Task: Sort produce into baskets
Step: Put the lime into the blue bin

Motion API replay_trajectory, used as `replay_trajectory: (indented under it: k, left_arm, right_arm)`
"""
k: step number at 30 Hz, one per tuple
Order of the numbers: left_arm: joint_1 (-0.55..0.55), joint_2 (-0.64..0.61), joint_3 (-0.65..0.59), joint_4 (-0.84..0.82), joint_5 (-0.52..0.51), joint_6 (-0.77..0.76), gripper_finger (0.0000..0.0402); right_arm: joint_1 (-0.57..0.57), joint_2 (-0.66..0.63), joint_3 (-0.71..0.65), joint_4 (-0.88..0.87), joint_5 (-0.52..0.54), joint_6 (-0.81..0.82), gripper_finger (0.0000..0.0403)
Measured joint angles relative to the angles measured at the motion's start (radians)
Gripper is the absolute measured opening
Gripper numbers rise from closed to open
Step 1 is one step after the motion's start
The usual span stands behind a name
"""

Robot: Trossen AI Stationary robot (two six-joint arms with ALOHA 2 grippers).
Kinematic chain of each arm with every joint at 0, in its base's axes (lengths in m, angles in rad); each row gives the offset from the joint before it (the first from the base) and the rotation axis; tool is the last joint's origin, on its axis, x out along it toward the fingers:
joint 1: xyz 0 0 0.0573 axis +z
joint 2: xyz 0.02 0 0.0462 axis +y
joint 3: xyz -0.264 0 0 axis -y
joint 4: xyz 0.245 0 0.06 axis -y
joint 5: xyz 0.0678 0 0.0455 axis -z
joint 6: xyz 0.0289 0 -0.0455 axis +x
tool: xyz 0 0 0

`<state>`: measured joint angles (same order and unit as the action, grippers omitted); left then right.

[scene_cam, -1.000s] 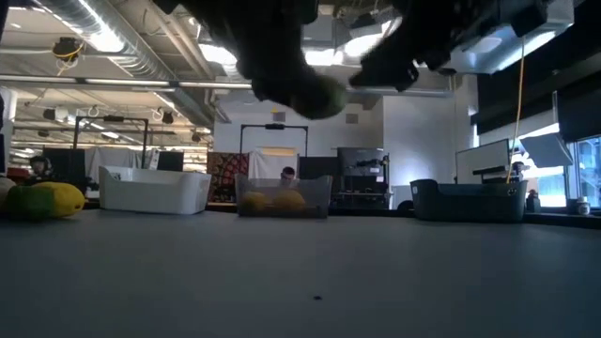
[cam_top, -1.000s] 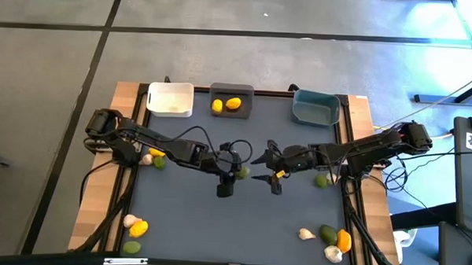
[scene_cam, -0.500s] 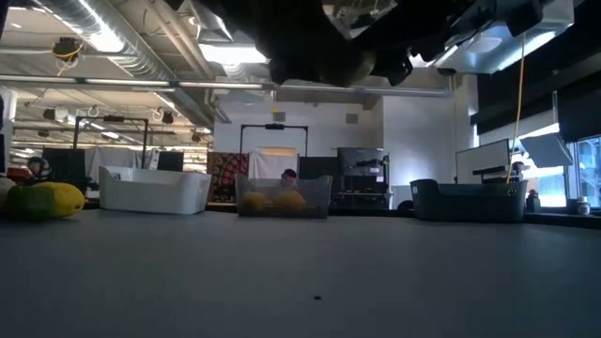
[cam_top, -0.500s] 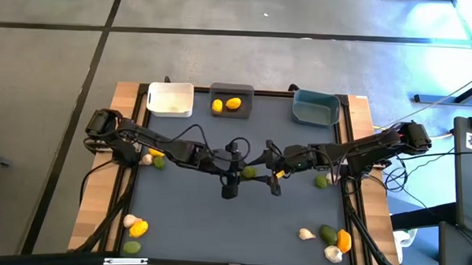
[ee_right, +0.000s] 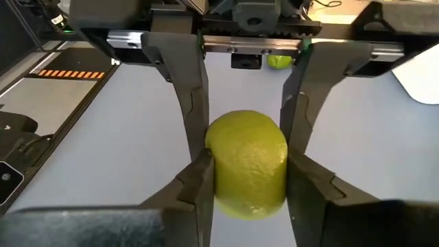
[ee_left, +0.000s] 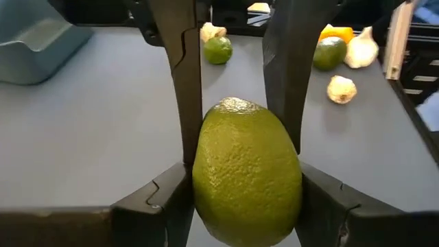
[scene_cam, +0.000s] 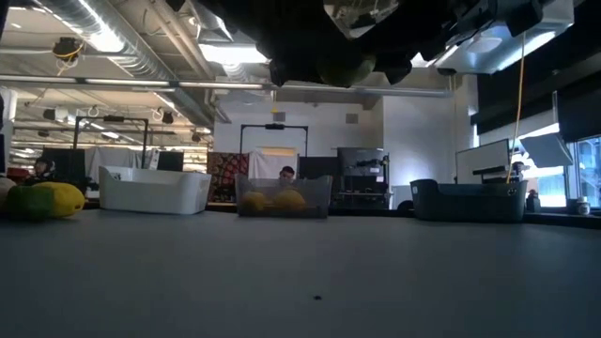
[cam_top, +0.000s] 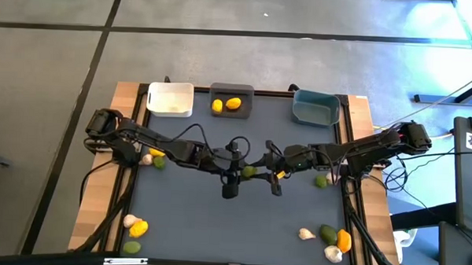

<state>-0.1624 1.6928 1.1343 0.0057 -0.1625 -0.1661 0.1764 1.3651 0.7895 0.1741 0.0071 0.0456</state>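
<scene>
My left gripper should open first, since both grippers pinch the lime (cam_top: 249, 171). The teal basket (cam_top: 315, 108) is on my right gripper's side, where that gripper will carry the lime.
A green lime (cam_top: 250, 171) hangs above the middle of the table between my two grippers, which meet tip to tip. My left gripper (cam_top: 243, 171) reaches in from the table's left and is shut on it. My right gripper (cam_top: 258, 170) reaches in from the right and is shut on it too. The low view shows the lime (scene_cam: 347, 68) high above the tabletop. At the far edge stand the white basket (cam_top: 171, 99), the dark grey basket (cam_top: 231, 109) with two yellow fruits, and the teal basket (cam_top: 315, 108). My left gripper pinches the lime's two sides (ee_left: 206, 185) between its two fingers, coming level from the table's left. The lime is lifted clear of the table. My right gripper pinches the lime's two sides (ee_right: 218, 175) between its two fingers, level from the table's right, its fingers (ee_left: 184, 103) beside the left gripper's.
Loose produce lies by the left edge (cam_top: 153, 158), at the near left corner (cam_top: 135, 227) and at the near right corner (cam_top: 329, 238). One lime (cam_top: 322, 180) lies under the right arm.
My left gripper has carried the lime toward the table's right and a little up, to my right gripper. The right gripper's fingers, spread apart and clear of the lime a second ago, now stand on its two sides. Little has moved in the last half second.
</scene>
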Motion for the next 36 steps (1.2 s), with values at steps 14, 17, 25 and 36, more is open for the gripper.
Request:
replay_trajectory:
  k: [14,17,25,36]
  left_arm:
    - [0.023,0.0,0.0,-0.195,0.024,-0.09,0.0259]
    - [0.013,0.0,0.0,-0.222,-0.041,-0.087,0.0257]
    - [-0.003,0.0,-0.03,-0.191,-0.113,-0.092,0.026]
    - [-0.003,0.0,-0.034,-0.203,-0.115,-0.114,0.026]
  right_arm:
    - [0.0,-0.164,0.0,-0.294,0.209,-0.029,0.0134]
    - [-0.001,-0.242,0.0,-0.412,0.325,-0.024,0.0137]
    - [-0.135,-0.372,0.0,-0.669,0.456,0.019,0.0139]
    - [-0.552,-0.365,0.0,-0.785,0.362,0.011,0.014]
